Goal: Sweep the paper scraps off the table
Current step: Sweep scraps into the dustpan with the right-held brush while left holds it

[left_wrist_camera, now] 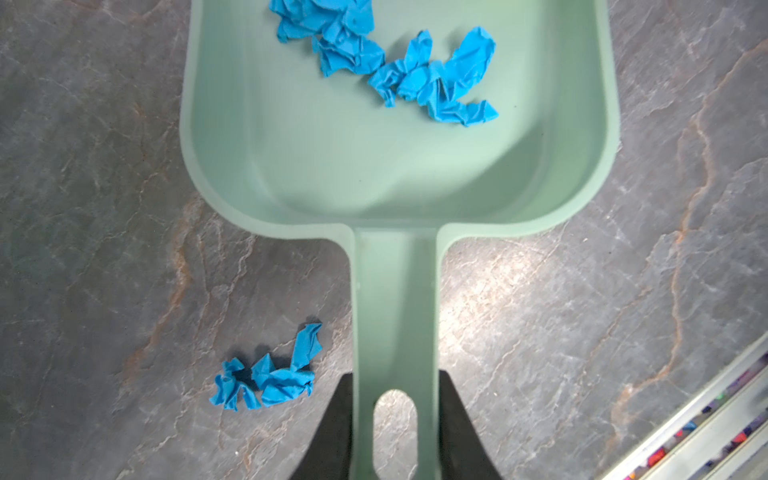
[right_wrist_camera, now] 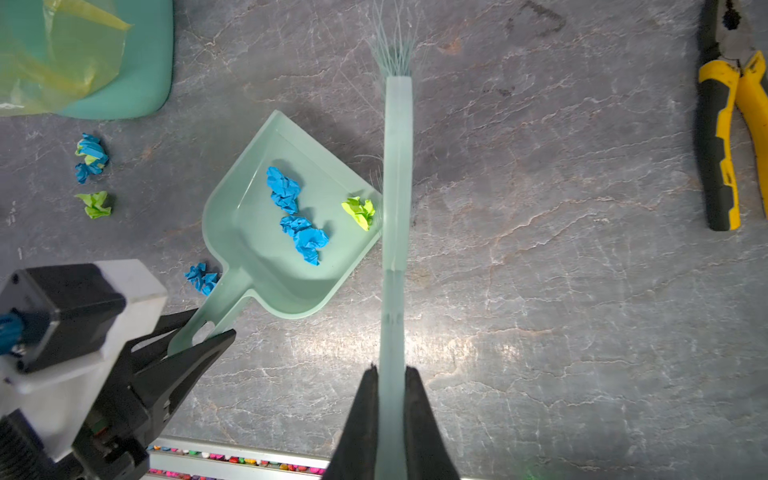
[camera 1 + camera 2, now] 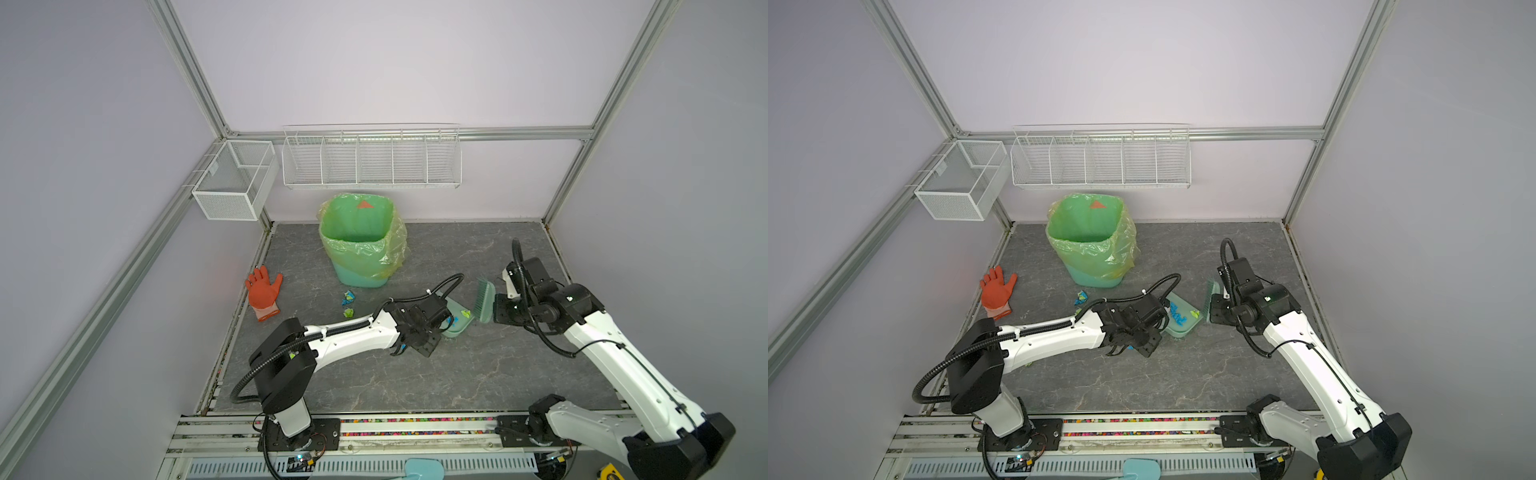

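The brush head is against the dustpan's edge and some of the scraps are inside. My right gripper should therefore move back before my left gripper lifts the dustpan to the bin.
My left gripper is shut on the handle of a mint-green dustpan lying flat on the table. Inside the pan are several blue paper scraps and a lime green one at its open lip. My right gripper is shut on the handle of a pale green brush, whose head stands against the pan's lip. Loose scraps lie on the table: a blue wad beside the pan's handle, a blue-green wad and a green wad near the bin.
A teal bin with a green bag stands at the back middle. An orange-red glove lies at the left edge. Yellow-handled pliers lie beyond the brush. White wire baskets hang on the back wall.
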Available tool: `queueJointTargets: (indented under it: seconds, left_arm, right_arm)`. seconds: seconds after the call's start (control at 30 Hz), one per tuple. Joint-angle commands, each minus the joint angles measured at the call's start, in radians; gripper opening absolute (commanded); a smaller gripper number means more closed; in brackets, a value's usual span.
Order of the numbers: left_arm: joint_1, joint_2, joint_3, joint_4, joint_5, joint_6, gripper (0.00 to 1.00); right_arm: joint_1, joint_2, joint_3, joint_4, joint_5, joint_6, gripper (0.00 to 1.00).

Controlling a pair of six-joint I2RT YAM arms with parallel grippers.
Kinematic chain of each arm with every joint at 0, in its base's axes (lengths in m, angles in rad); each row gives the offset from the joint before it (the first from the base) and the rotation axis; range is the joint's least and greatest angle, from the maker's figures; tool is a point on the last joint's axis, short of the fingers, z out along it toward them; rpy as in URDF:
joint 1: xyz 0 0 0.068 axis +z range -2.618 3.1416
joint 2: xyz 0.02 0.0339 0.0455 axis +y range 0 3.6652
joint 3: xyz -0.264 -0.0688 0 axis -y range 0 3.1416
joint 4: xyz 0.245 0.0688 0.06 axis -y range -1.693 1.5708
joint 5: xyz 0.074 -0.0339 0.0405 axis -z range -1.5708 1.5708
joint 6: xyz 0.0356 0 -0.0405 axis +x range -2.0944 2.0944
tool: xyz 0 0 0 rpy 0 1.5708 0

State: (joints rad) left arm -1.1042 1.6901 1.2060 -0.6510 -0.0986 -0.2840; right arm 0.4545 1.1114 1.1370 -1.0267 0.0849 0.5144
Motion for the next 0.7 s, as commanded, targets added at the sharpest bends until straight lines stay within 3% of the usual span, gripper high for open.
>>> queueJointTargets:
  seconds: [0.0,0.17,0.4,0.67]
  left_arm:
    - [0.006,-0.025,-0.004,0.025,-0.025,-0.012,0.00]
    - [0.006,-0.029,-0.001,0.031,-0.038,-0.012,0.00]
    - [0.006,-0.038,0.015,0.019,-0.065,-0.006,0.00]
    - [0.006,-0.058,0.054,-0.014,-0.086,0.008,0.00]
  right_arm:
    - [0.040,-0.004,-0.014,0.088,-0.062,-0.022,0.07]
    - [0.079,-0.033,-0.014,0.157,-0.101,-0.052,0.07]
    - [0.057,-0.126,-0.021,0.091,0.091,-0.001,0.07]
    - [-0.019,-0.195,-0.053,0.026,0.167,0.046,0.07]
